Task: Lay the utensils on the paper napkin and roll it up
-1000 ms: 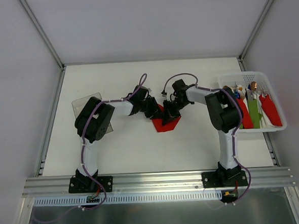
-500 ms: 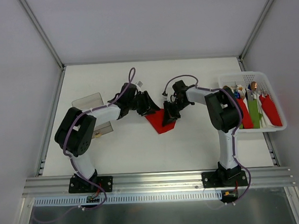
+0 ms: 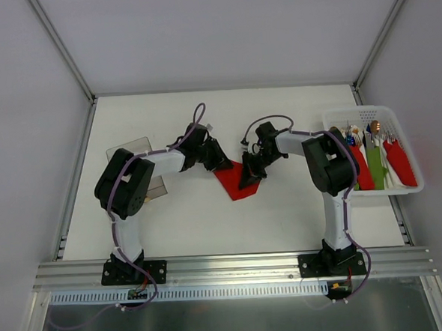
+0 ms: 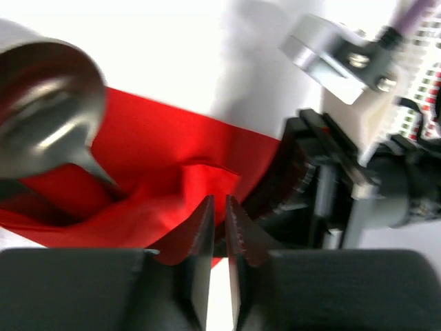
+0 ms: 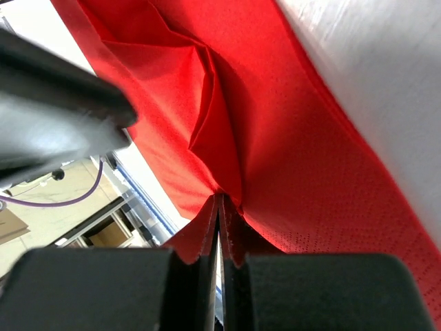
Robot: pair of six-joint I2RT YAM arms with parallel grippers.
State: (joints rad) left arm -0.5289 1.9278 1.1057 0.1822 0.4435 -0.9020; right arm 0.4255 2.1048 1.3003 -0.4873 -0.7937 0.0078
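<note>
The napkin's flap is bunched up into a crease (image 5: 209,127) at my right gripper's fingers. My right gripper needs to open and flatten the flap over the spoon handle (image 4: 103,171) before the rolling starts.
The red paper napkin (image 3: 234,186) lies crumpled mid-table between both grippers. My right gripper (image 3: 246,179) is shut on a raised fold of the napkin (image 5: 289,138), and the cloth puckers into its tips (image 5: 220,196). My left gripper (image 3: 222,163) sits at the napkin's upper-left corner. Its jaws (image 4: 219,201) stand almost together with a thin slit, right at a crumpled fold of the napkin (image 4: 158,152). Whether that fold is pinched I cannot tell. A silver spoon bowl (image 4: 41,117) lies at the napkin's edge, its handle running under the folds. Other utensils are hidden.
A white basket (image 3: 368,114) at the right edge holds rolled bundles in red, green and white with cutlery tips poking out. A clear plastic tray (image 3: 126,152) lies at the left, partly under my left arm. The right arm's wrist (image 4: 344,186) is close in front of my left gripper.
The left arm swung its elbow out leftward, then partly back. Its jaws widened and narrowed again at the napkin's corner. The napkin shifted slightly left; the right gripper kept its hold.
</note>
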